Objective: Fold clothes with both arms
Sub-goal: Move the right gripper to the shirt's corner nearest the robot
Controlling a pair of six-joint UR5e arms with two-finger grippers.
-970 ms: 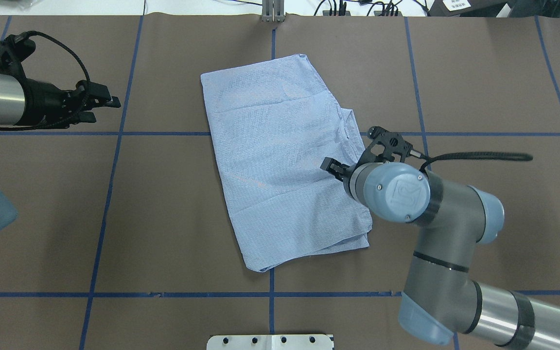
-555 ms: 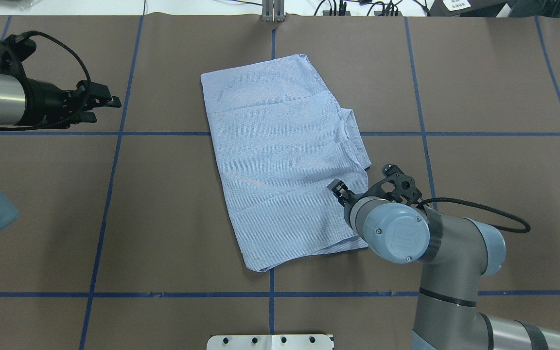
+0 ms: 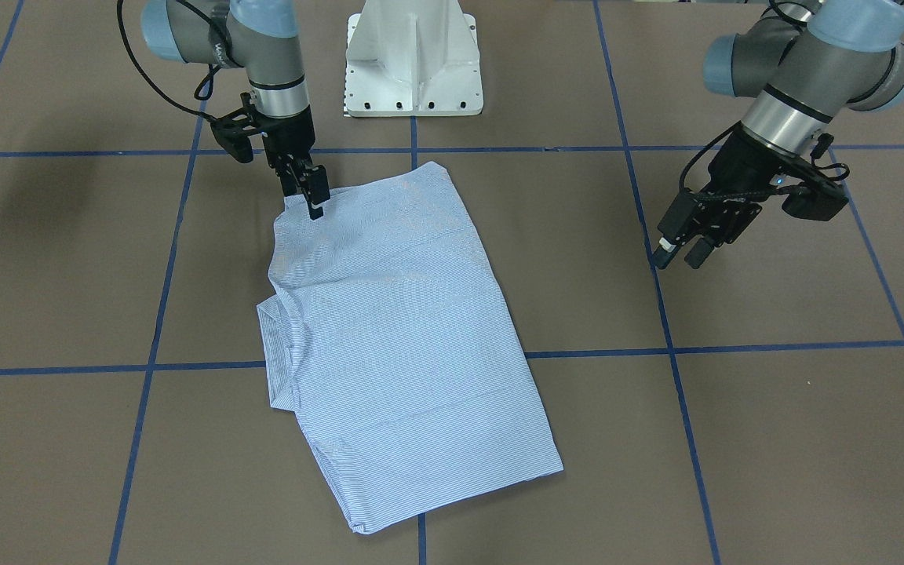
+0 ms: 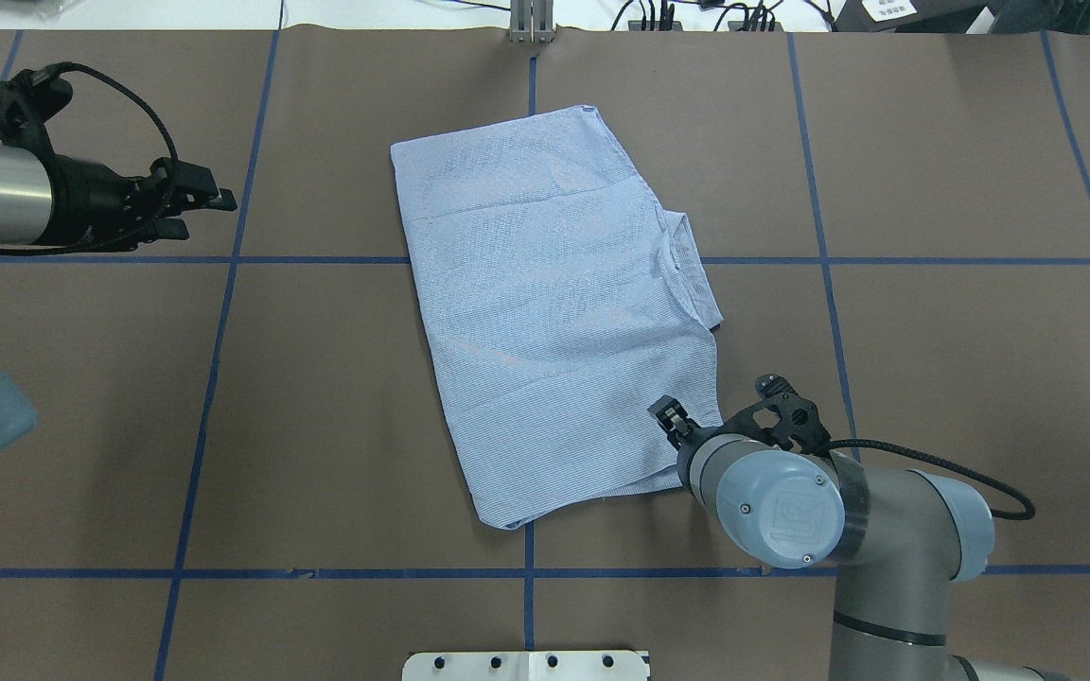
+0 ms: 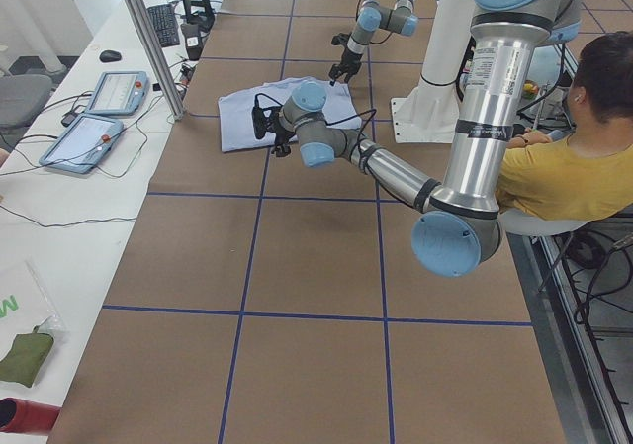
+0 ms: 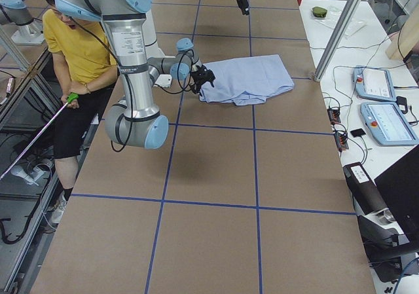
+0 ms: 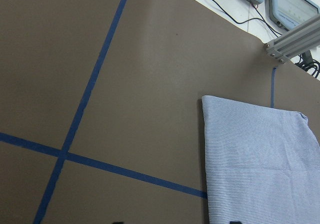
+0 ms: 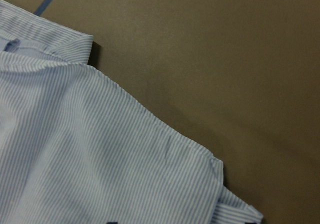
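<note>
The shirt's far hem [image 3: 458, 499] will slide along when I pull the shirt's near corner, because the shirt's middle [image 3: 406, 329] is smooth and has little slack.
The light blue striped shirt [image 4: 545, 303] lies folded flat in the middle of the table, its sleeve [image 4: 682, 251] on its right edge. My right gripper [image 4: 668, 416] is open and stands over the shirt's near right corner; in the front-facing view [image 3: 315, 196] its tips are at that corner. The right wrist view shows the shirt's edge [image 8: 90, 149] and sleeve [image 8: 45, 34] just below it. My left gripper [image 4: 214, 213] is open and empty, well to the left of the shirt, also seen in the front-facing view [image 3: 676, 259]. The left wrist view shows the shirt's far left corner [image 7: 260, 154].
Blue tape lines [image 4: 318, 259] grid the brown table. The white pedestal base [image 3: 413, 63] stands at the near edge. An aluminium post [image 4: 531, 24] stands at the far edge. A person in yellow [image 5: 564, 157] sits beside the robot. Teach pendants [image 5: 94, 118] lie beyond the table.
My right gripper has moved toward the robot along the shirt's right edge, from beside the sleeve to the near right corner. The left arm and the shirt have not moved.
</note>
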